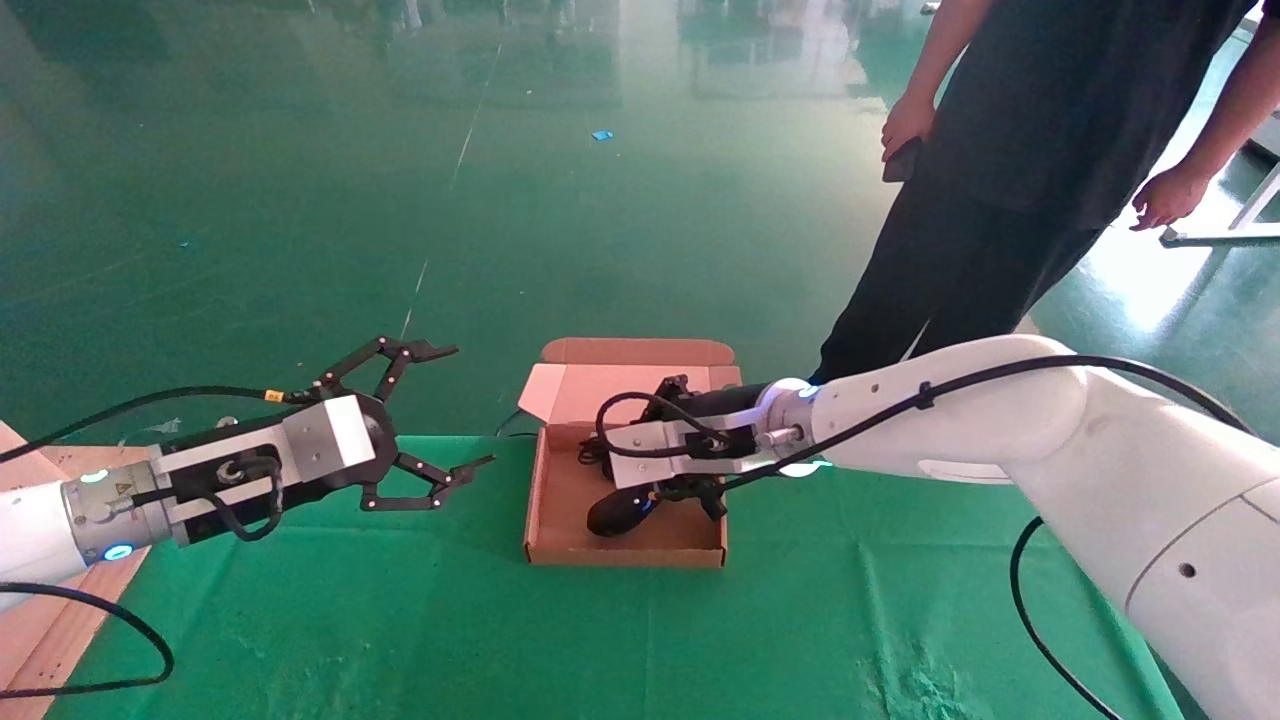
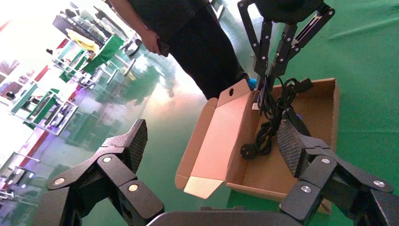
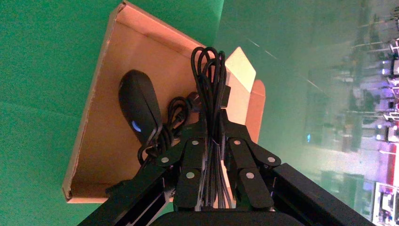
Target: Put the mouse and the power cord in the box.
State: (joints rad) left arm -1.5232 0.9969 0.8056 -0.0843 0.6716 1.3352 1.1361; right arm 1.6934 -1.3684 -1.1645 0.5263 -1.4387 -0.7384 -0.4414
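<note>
The robot's right gripper is holding the mouse's cable over the power cord near the lid, so the robot should set the cable down along the box's front side.
The brown box lies open on the green cloth, its lid standing up at the back. The black mouse rests inside it near the front wall, also in the right wrist view. My right gripper hangs over the box, shut on the mouse's thin cable. The cable's loops hang down into the box, and its plug touches the box floor. My left gripper hovers open and holding nothing, left of the box and above the cloth.
A person in dark clothes stands behind the table at the back right. A wooden board lies at the table's left edge. The green cloth covers the table round the box.
</note>
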